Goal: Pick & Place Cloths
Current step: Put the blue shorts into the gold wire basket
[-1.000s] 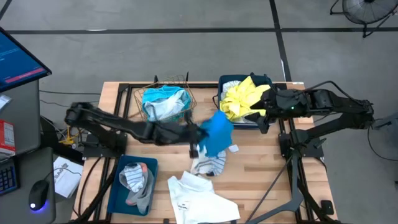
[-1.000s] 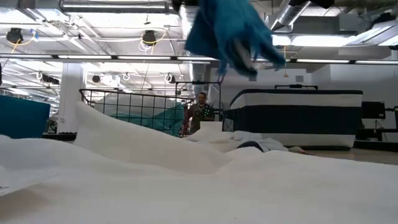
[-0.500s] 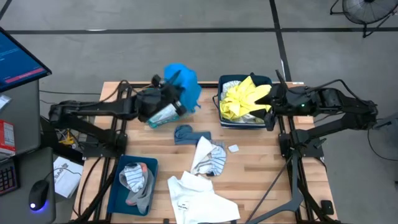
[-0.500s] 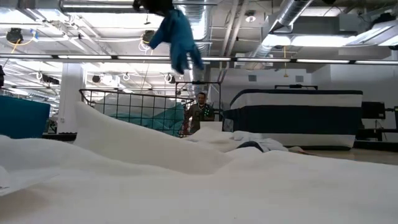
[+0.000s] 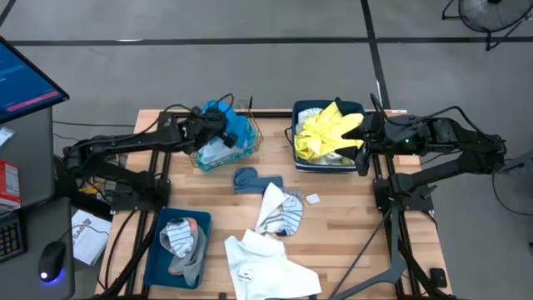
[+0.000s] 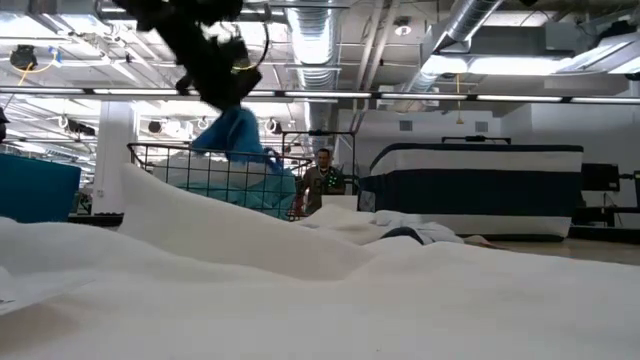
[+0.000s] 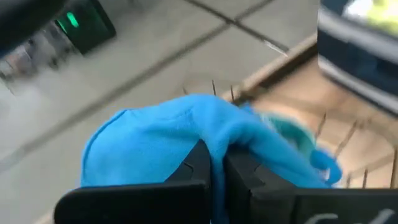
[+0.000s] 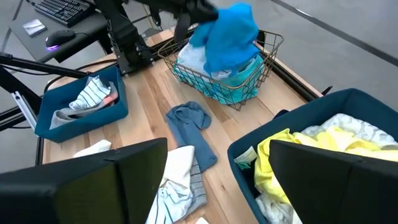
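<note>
The blue cloth point(image 8: 231, 40) is hanging inside the wire basket's rim. My left gripper should keep lowering it until it lies on the teal cloth point(image 8: 235, 89), then let go.
My left gripper point(image 5: 218, 125) is shut on a bright blue cloth point(image 5: 236, 127) above the copper wire basket point(image 5: 250, 148) at the table's far left. The basket holds teal and white cloths point(image 8: 214, 78). In the low view the blue cloth point(image 6: 238, 135) hangs under the gripper point(image 6: 222, 88). My right gripper point(image 8: 214, 186) stands open above the dark blue bin point(image 5: 304, 162) at the far right, which holds a yellow cloth point(image 5: 326, 129). It touches nothing. My left gripper pinches a bunched fold of the blue cloth point(image 7: 214, 140) between its two fingers, which come slanting down from the table's left side. The cloth bulges over the fingertips and hangs slack below them, its lower end point(image 6: 255, 158) at the height of the basket's rim.
On the table's middle lie a grey-blue cloth point(image 5: 250, 178), a striped white cloth point(image 5: 281, 212) and a small white tag point(image 5: 312, 198). A large white garment point(image 5: 266, 267) lies at the near edge. A second blue bin point(image 5: 154, 262) at the near left holds striped socks point(image 5: 181, 237).
My left gripper has swung from the table's middle toward the far left corner and has sunk a little, carrying the blue cloth from above the grey-blue cloth to above the wire basket. The cloth now hangs down to the basket.
</note>
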Robot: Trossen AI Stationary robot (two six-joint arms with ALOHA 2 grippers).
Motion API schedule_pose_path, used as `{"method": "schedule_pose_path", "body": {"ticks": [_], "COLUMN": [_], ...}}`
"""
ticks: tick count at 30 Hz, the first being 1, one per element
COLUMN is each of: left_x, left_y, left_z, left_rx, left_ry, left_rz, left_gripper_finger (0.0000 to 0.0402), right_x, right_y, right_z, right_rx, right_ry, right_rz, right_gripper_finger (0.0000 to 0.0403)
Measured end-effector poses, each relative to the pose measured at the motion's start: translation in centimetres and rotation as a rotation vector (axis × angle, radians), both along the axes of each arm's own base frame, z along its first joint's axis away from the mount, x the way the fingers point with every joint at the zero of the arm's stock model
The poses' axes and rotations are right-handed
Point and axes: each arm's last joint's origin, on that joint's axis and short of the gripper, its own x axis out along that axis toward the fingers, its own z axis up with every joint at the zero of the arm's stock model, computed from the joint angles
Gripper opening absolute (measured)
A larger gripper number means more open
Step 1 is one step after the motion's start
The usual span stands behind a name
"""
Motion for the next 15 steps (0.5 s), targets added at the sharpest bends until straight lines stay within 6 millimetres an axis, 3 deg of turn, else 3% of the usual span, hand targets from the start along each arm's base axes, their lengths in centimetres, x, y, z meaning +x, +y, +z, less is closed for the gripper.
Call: {"method": "schedule_pose_path", "body": {"ticks": [9,15], "left_x": [-2.2,-2.7], "left_y": [-0.4,-0.7], "left_z": [-6.5,-7.5], "left_rx": [-0.184,-0.223], "left_ry": [0.023,0.027], "left_rz": [0.047,0.029], "left_gripper_finger": [0.0001,0.002], "right_x": [0.8,2.6], "right_y": [0.0,0.2], "right_z": [-0.1,-0.8], "right_rx": [0.012,0.028], "right_ry": [-0.006,0.029], "right_rz": [-0.011,-0.025], "right_gripper_finger": [0.0276,0.0276]}}
